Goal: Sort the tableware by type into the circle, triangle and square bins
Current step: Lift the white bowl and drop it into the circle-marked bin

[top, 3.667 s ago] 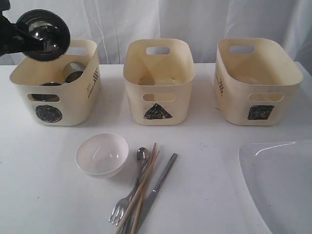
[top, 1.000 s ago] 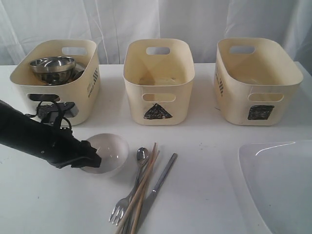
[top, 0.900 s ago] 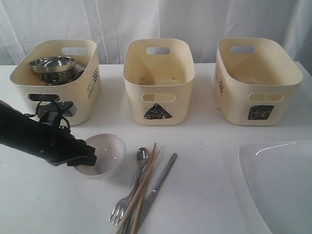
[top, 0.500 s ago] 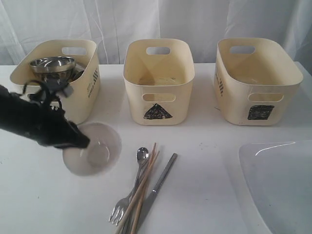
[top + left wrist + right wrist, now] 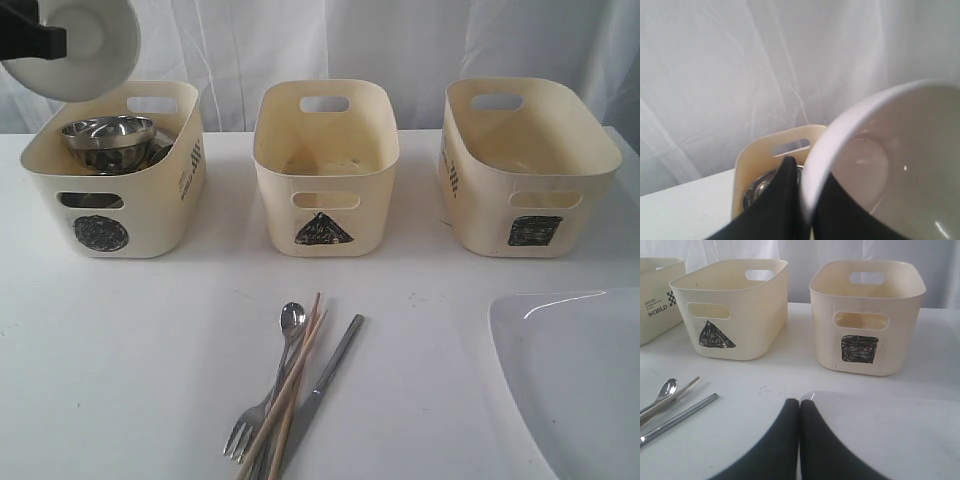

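My left gripper keeps moving the small white bowl (image 5: 102, 45), clear above the circle bin's rim, toward the steel bowl inside (image 5: 108, 145) and lets go above it.
My left gripper (image 5: 58, 42) is shut on the rim of the small white bowl (image 5: 90, 40) and holds it tilted in the air above the circle bin (image 5: 150, 200). In the left wrist view the fingers (image 5: 785, 200) pinch the bowl's (image 5: 890, 165) edge. A steel bowl (image 5: 108, 133) lies in that bin; the mugs are hidden. Spoon (image 5: 291, 318), fork (image 5: 243, 432), chopsticks (image 5: 297, 375) and knife (image 5: 328, 378) lie bunched on the table. My right gripper (image 5: 799, 403) is shut and empty at the corner of the large white plate (image 5: 880, 430).
The triangle bin (image 5: 325, 170) stands in the middle and the square bin (image 5: 525, 170) on the right; I see nothing in either. The plate (image 5: 575, 385) fills the front right corner. A white curtain hangs behind the table.
My left gripper closed on the white bowl on the table, lifted it, and carried it up and back to above the circle bin. The steel bowl now rests in that bin.
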Tool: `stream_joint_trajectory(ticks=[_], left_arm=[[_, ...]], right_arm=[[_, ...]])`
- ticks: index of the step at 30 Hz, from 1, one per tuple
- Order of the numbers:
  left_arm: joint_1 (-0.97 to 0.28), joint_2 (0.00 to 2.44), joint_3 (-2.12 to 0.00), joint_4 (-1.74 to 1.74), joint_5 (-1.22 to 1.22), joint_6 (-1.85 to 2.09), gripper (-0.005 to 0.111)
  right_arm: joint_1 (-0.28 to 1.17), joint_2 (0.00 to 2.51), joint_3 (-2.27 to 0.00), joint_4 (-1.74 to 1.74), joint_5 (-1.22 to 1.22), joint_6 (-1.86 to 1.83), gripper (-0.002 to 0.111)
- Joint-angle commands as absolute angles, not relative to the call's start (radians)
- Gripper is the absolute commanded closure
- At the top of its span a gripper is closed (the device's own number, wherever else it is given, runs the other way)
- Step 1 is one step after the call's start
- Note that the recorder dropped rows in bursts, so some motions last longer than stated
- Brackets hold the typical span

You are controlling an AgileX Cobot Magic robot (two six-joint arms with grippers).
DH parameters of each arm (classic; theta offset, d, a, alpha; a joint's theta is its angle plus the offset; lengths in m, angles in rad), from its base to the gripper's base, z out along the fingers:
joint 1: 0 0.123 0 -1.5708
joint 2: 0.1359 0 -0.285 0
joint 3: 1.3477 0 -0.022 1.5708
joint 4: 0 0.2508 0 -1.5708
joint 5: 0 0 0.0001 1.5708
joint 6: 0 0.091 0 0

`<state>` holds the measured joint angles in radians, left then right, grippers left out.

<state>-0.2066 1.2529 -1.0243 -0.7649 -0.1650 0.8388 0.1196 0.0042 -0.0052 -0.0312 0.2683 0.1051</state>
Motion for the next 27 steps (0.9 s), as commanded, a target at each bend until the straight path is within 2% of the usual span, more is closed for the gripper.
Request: stream_joint_trajectory(ticks=[1,4,6,11,21,24,27], left_arm=[[-0.208,1.336,-1.026,-0.732,-0.358,0.802,0.107],[-0.21,1.442,-1.041,-0.556,-0.592,0.735,0.107],[-0.21,1.506,-1.071,-0.447,-0.648,0.705,0.107],[-0.208,1.693,-1.229,-0.165,-0.542,0.669,0.107],[-0.196,1.876,-1.405,-0.147,-0.538,0.714,0.106],[-0.173,1.919,-1.446,-0.147,-0.53,0.714,0.098],[-0.152,1.946,-1.463,-0.149,-0.532,0.714,0.084]], right_arm=[[0.121,0.0,0.0,-0.033,0.263,0.109,0.108],[0.121,0.0,0.0,-0.033,0.263,0.109,0.108],[0.121,0.0,0.0,-0.033,0.263,0.109,0.108],[0.121,0.0,0.0,-0.033,0.263,0.109,0.108],[0.121,0.0,0.0,-0.033,0.263,0.109,0.108],[0.121,0.0,0.0,-0.033,0.263,0.109,0.108],[0.121,0.0,0.0,-0.033,0.263,0.109,0.108]])
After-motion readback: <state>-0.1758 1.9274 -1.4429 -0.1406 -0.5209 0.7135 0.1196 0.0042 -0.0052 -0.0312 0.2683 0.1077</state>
